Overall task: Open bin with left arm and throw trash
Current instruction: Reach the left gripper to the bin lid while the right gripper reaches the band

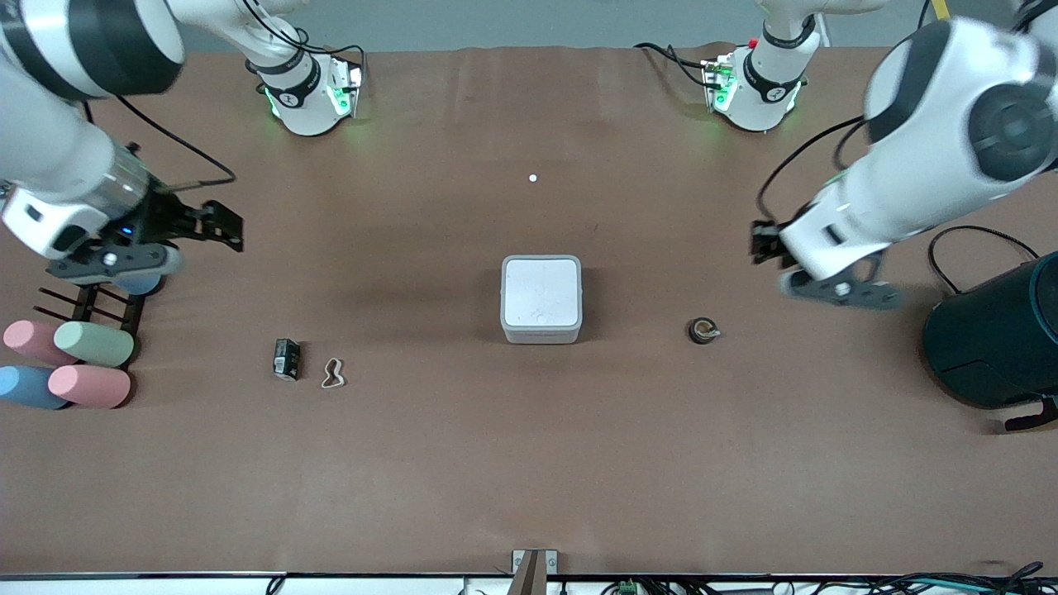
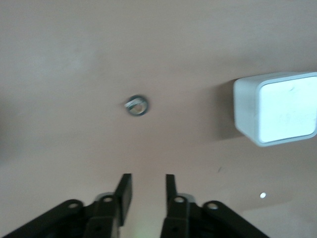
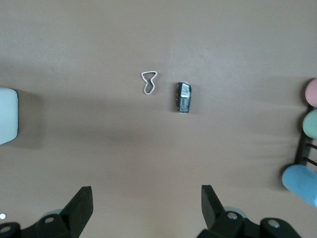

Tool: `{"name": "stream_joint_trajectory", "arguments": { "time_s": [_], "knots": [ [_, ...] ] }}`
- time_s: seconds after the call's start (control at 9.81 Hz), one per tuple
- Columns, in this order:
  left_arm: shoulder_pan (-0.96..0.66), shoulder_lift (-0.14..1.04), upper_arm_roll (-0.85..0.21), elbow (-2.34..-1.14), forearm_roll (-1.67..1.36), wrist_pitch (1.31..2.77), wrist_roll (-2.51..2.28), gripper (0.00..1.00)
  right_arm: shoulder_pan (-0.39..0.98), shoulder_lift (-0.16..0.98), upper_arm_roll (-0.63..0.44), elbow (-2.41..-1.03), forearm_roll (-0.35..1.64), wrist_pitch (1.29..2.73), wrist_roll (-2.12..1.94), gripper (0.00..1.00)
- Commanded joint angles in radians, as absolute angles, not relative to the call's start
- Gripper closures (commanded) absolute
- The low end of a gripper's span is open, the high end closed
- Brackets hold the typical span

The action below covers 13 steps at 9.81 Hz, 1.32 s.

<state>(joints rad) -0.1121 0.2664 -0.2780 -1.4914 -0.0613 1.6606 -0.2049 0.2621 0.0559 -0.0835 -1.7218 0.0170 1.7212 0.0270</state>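
Observation:
The curled strip is on the other side of the closed bin (image 1: 541, 296) from my left gripper, so next my right gripper picks up the strip (image 1: 333, 373) while my left gripper opens the bin's lid.
The white square bin (image 1: 541, 299) stands mid-table with its flat lid closed; it also shows in the left wrist view (image 2: 277, 109) and at the edge of the right wrist view (image 3: 7, 115). The black packet (image 1: 287, 359) (image 3: 184, 97) and the curled strip (image 1: 333, 373) (image 3: 149, 82) lie side by side toward the right arm's end. The dark ring (image 1: 702, 331) (image 2: 136, 105) lies beside the bin toward the left arm's end. My left gripper (image 1: 762, 242) (image 2: 147, 191) is open and empty, in the air near the ring. My right gripper (image 1: 219, 225) (image 3: 147, 203) is wide open and empty.
A large dark teal cylinder (image 1: 1000, 339) stands at the left arm's end. Several pastel cylinders (image 1: 70, 364) (image 3: 312, 124) lie by a black rack (image 1: 91, 306) at the right arm's end. A tiny white dot (image 1: 533, 178) lies farther from the camera than the bin.

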Motion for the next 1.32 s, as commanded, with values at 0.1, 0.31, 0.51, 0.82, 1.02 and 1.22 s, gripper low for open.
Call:
{"name": "stream_joint_trajectory", "arguments": {
  "time_s": [0.1,0.31,0.51,0.82,1.02,1.22],
  "knots": [
    [-0.28,0.401,-0.284,-1.454,-0.063,1.793,-0.478,1.0,0.322,0.217,-0.089,-1.755,0.023,1.92,0.031,0.03],
    [-0.366,0.48,-0.282,-1.453,-0.029,1.891,-0.591,1.0,0.337,0.302,-0.089,-1.86,0.023,2.166,0.032,0.03],
    [-0.434,0.559,-0.284,-1.427,0.02,1.956,-0.71,1.0,0.341,0.408,-0.089,-1.868,0.023,2.243,0.032,0.04],
    [-0.482,0.649,-0.275,-1.381,0.037,2.034,-0.741,1.0,0.353,0.472,-0.089,-1.87,0.023,2.334,0.037,0.1],
    [-0.485,0.673,-0.27,-1.376,0.044,2.098,-0.739,1.0,0.347,0.532,-0.091,-1.867,0.021,2.416,0.034,0.12],
    [-0.492,0.698,-0.268,-1.376,0.044,2.163,-0.741,1.0,0.336,0.548,-0.091,-1.862,0.018,2.442,0.026,0.15]
  ]
}}
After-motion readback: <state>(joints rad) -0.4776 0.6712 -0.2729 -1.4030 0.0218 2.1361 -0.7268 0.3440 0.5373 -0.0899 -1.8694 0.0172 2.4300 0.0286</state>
